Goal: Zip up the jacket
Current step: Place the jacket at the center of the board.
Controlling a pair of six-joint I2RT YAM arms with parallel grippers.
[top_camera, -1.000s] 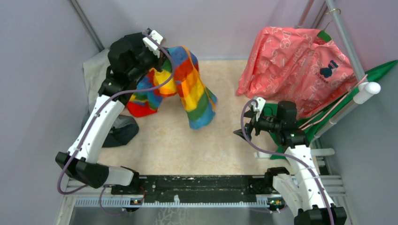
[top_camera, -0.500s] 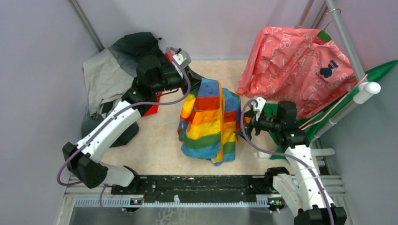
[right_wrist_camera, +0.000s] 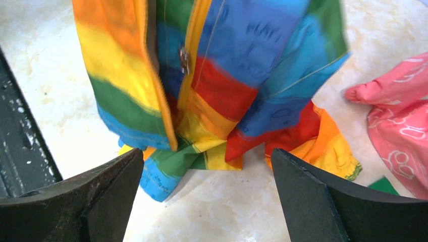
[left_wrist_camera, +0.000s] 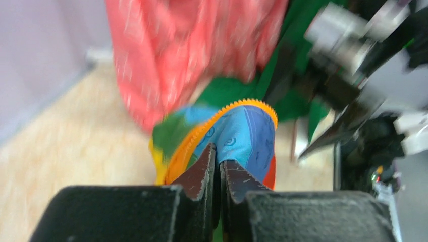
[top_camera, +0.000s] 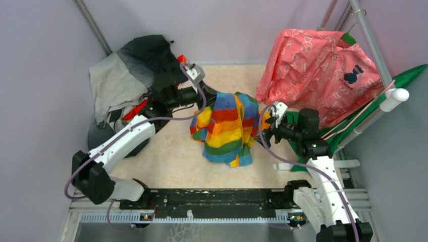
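Observation:
The jacket is hanging from the robot's left gripper with its lower end bunched [top_camera: 227, 154], so the robot should put the jacket down and spread out its unzipped front [right_wrist_camera: 194, 83] before zipping it.
The rainbow-striped jacket [top_camera: 227, 126] hangs mid-table from my left gripper [top_camera: 209, 95], its lower end bunched on the tabletop. In the left wrist view the gripper [left_wrist_camera: 218, 154] is shut on a blue fold of the jacket [left_wrist_camera: 242, 133] beside the orange zipper teeth [left_wrist_camera: 202, 132]. My right gripper [top_camera: 263, 132] stands wide open just right of the jacket, touching nothing. In the right wrist view that gripper [right_wrist_camera: 206, 154] faces the jacket [right_wrist_camera: 222, 85], whose front is unzipped; the orange zipper [right_wrist_camera: 194, 45] and its metal pull [right_wrist_camera: 184, 58] show.
A pink patterned garment [top_camera: 318, 70] hangs at the back right on a rack with a green piece [top_camera: 404, 80]. A grey-and-black jacket [top_camera: 126, 75] lies heaped at the back left. The black rail [top_camera: 217, 199] runs along the near edge.
My left arm has swung the jacket from the back left to the middle of the table and lowered it beside the right gripper. The right arm has not moved.

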